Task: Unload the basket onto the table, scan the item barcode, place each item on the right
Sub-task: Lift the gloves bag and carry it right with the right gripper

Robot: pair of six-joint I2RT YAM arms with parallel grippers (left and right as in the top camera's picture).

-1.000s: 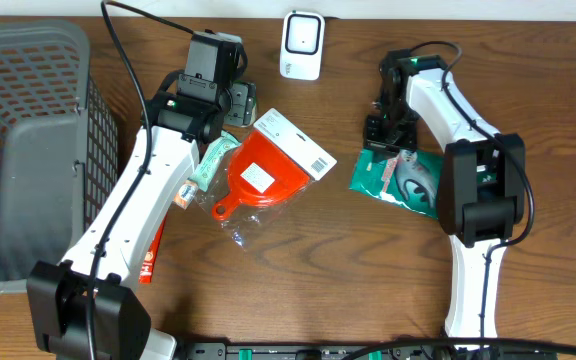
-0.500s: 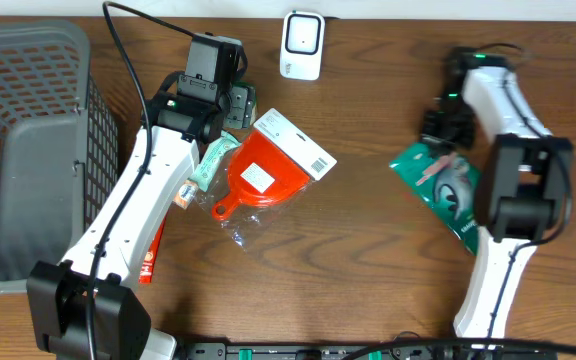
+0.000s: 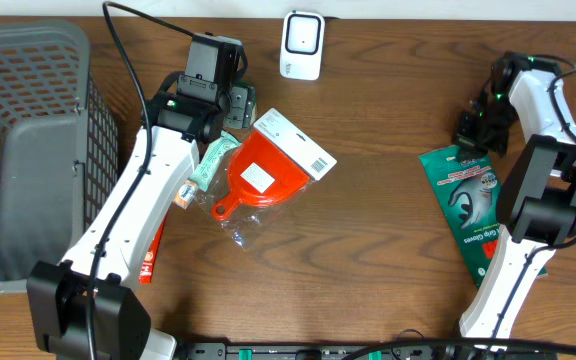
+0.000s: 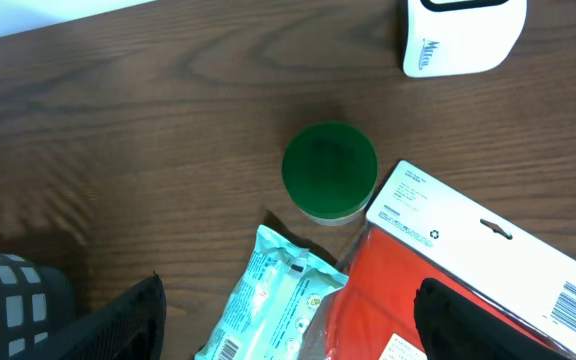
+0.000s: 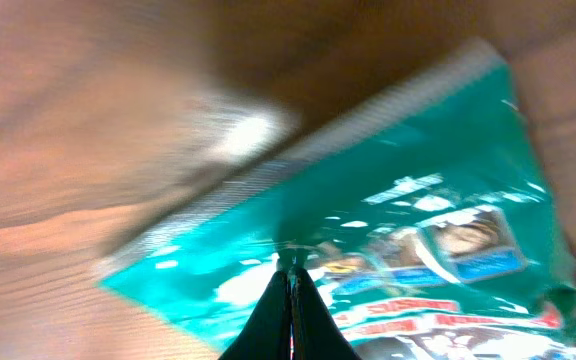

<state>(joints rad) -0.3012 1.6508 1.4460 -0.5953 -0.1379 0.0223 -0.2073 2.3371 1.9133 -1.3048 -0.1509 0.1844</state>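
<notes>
I need to move my right gripper, now over the green package's top end (image 3: 442, 158), to the long edge (image 3: 452, 226) facing the red scoop and push the package aside.
My right gripper (image 3: 475, 133) is shut on the top end of a green package (image 3: 466, 205), which lies flat at the table's right side. In the blurred right wrist view the closed fingertips (image 5: 290, 275) pinch that green package (image 5: 418, 230). The white scanner (image 3: 302, 44) stands at the back centre. My left gripper (image 3: 230, 108) hangs open over a mint packet (image 4: 278, 300) and a red scoop's carded pack (image 3: 268, 170), whose barcode (image 4: 575, 305) faces up. Nothing is between its fingers.
A grey basket (image 3: 28, 150) fills the left side. A green-lidded jar (image 4: 329, 170) stands behind the mint packet, near the scanner (image 4: 463, 35). A red strip (image 3: 150, 255) and a small orange item (image 3: 183, 195) lie under the left arm.
The right gripper has swung from the table's middle right out to the far right, dragging the green package with it and turning it lengthwise. The left arm has stayed put.
</notes>
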